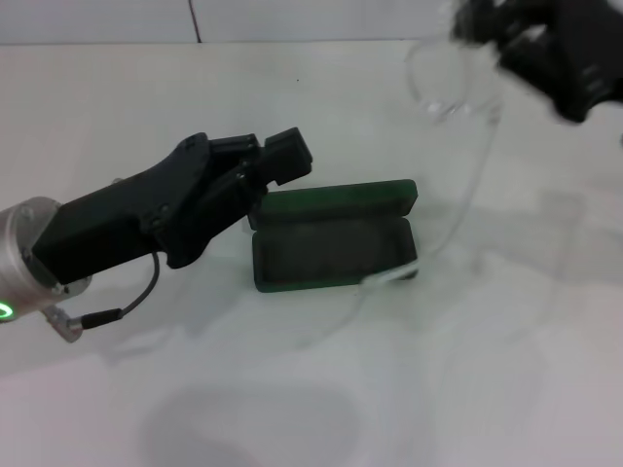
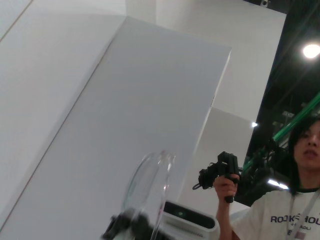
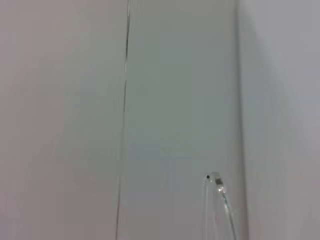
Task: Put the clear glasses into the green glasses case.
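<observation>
My right gripper should bring the glasses over to my left gripper's tip (image 1: 315, 146) before it puts them into the case, because the clear glasses' long arm (image 1: 476, 173) sticks out unfolded.
The green glasses case (image 1: 331, 248) lies open mid-table, its lid (image 1: 341, 197) tipped back. The clear glasses (image 1: 443, 86) hang in the air at the upper right, above and behind the case's right end. My right gripper (image 1: 545, 49) is shut on their front. One long clear arm (image 1: 467, 209) droops to the case's right corner, and the other trails over the table in front. My left gripper (image 1: 263, 156) is nearly shut at the case's left end, just above the lid corner. The left wrist view shows the glasses (image 2: 150, 185) from below; the right wrist view shows one hinge corner of their front (image 3: 215, 182).
The white table (image 1: 487, 389) stretches around the case, with a wall seam (image 1: 195, 19) behind it. In the left wrist view a person (image 2: 300, 200) stands off to the side holding a black device (image 2: 222, 172), beside white panels.
</observation>
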You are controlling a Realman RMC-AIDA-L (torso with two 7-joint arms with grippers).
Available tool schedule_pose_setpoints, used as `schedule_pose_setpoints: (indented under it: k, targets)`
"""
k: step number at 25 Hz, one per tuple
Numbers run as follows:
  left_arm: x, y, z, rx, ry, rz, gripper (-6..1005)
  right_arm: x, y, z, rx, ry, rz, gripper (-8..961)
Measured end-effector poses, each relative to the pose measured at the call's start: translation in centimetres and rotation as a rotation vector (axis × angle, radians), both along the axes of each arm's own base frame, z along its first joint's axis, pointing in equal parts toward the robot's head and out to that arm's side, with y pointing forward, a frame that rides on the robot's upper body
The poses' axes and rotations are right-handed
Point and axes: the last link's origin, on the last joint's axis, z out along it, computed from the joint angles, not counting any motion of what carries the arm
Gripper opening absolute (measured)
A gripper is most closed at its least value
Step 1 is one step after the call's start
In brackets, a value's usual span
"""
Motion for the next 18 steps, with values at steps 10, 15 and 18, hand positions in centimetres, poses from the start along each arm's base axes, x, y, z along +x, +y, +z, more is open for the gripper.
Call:
schedule_pose_setpoints:
  k: [10, 15, 18]
  targets:
    - [0.6, -0.3, -0.5, -0.028, 0.013, -0.048, 53, 0.9, -1.6, 4.5, 0.083, 0.331, 0.066, 65]
    - [2.2, -0.9, -2.0, -0.074, 0.048, -0.173, 53, -0.3, 0.0, 2.9, 0.083, 0.409, 0.079, 65]
    - [2.7, -1.2, -2.4, -0.077, 0.045, -0.213, 53, -0.7, 1.0, 1.6, 0.078, 0.430, 0.059, 65]
